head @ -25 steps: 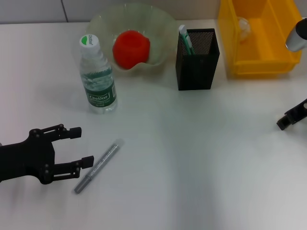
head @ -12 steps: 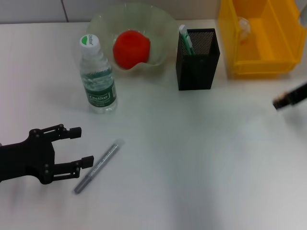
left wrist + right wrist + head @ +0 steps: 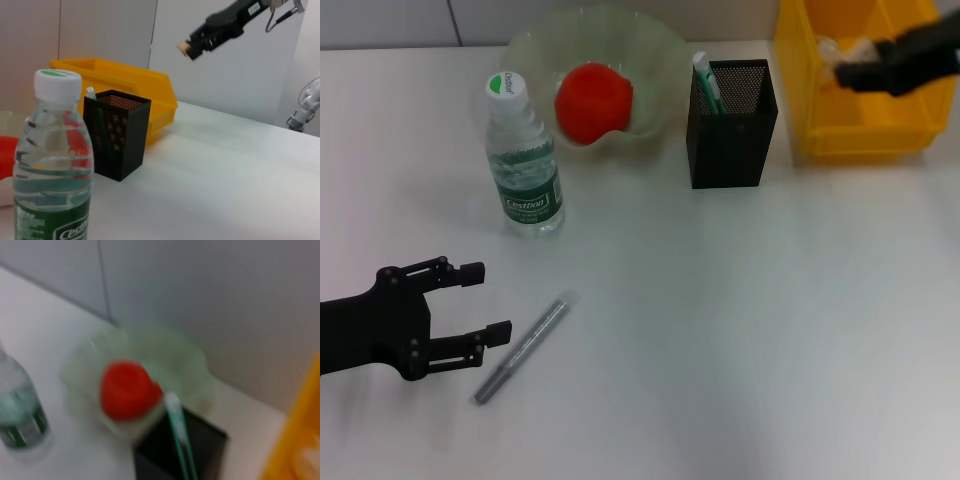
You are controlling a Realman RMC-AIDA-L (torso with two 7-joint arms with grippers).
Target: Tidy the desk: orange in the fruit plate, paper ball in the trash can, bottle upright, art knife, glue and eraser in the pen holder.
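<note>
The eraser (image 3: 184, 48) sticks out free and higher than the pen holder's rim, so the robot's right gripper should go next to the open space (image 3: 745, 86) beside the green and white utility knife and let go there.
The orange (image 3: 593, 102) lies in the fruit plate (image 3: 660, 50). The bottle (image 3: 525, 160) stands upright in front of the plate. The pen holder (image 3: 730, 130) holds a green-and-white utility knife (image 3: 706, 80). The paper ball (image 3: 827, 55) lies in the trash can (image 3: 860, 135). A grey art knife (image 3: 525, 345) lies flat on the table. My left gripper (image 3: 487, 302) is open, just left of the knife. My right gripper (image 3: 844, 75) hangs in the air over the trash can. The left wrist view shows it (image 3: 192, 46) shut on the small tan eraser (image 3: 183, 47).
The white table (image 3: 740, 330) stretches wide in front of the pen holder. The right wrist view shows the orange (image 3: 126, 390), the pen holder (image 3: 205, 450) and the bottle (image 3: 17, 412) from above. A grey wall stands behind the table.
My right gripper has risen from the table's right edge and moved back and left, over the trash can. My left gripper has barely shifted.
</note>
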